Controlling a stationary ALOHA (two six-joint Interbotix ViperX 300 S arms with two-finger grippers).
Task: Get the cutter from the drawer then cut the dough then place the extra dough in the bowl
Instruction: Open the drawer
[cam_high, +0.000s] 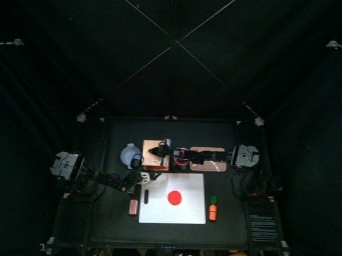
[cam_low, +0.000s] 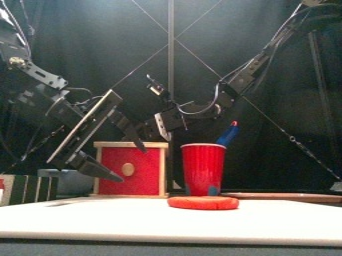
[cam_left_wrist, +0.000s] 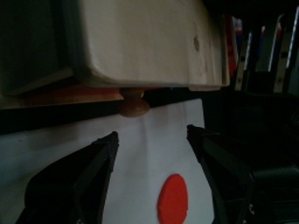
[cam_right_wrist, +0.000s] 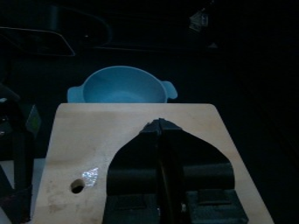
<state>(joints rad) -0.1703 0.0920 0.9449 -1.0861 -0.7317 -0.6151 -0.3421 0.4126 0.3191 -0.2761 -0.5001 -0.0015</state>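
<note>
The round knob (cam_left_wrist: 135, 104) is sticking out from a red front below the box's top, so I expect the drawer (cam_left_wrist: 68, 95) to slide straight out over the board when I pull.
The pale wooden box (cam_high: 156, 154) stands at the back of the table, its red drawer front (cam_low: 131, 168) facing forward with a round knob (cam_left_wrist: 135, 105). My left gripper (cam_left_wrist: 158, 150) hangs open just in front of that knob, above the white board (cam_high: 191, 184). A flat red dough disc (cam_high: 174, 196) lies in the middle of the board (cam_low: 80, 215). My right gripper (cam_right_wrist: 159, 128) is shut with nothing in it, over the box's top (cam_right_wrist: 105, 144). The blue-grey bowl (cam_right_wrist: 122, 86) sits left of the box (cam_high: 130, 155). No cutter is visible.
A red cup (cam_low: 203, 168) holding a blue toy knife (cam_low: 227, 133) stands right of the box. The pink tray (cam_high: 207, 157) lies further right. A small pinkish-red block and a small orange toy lie at the board's left (cam_high: 134, 206) and right (cam_high: 213, 210) edges.
</note>
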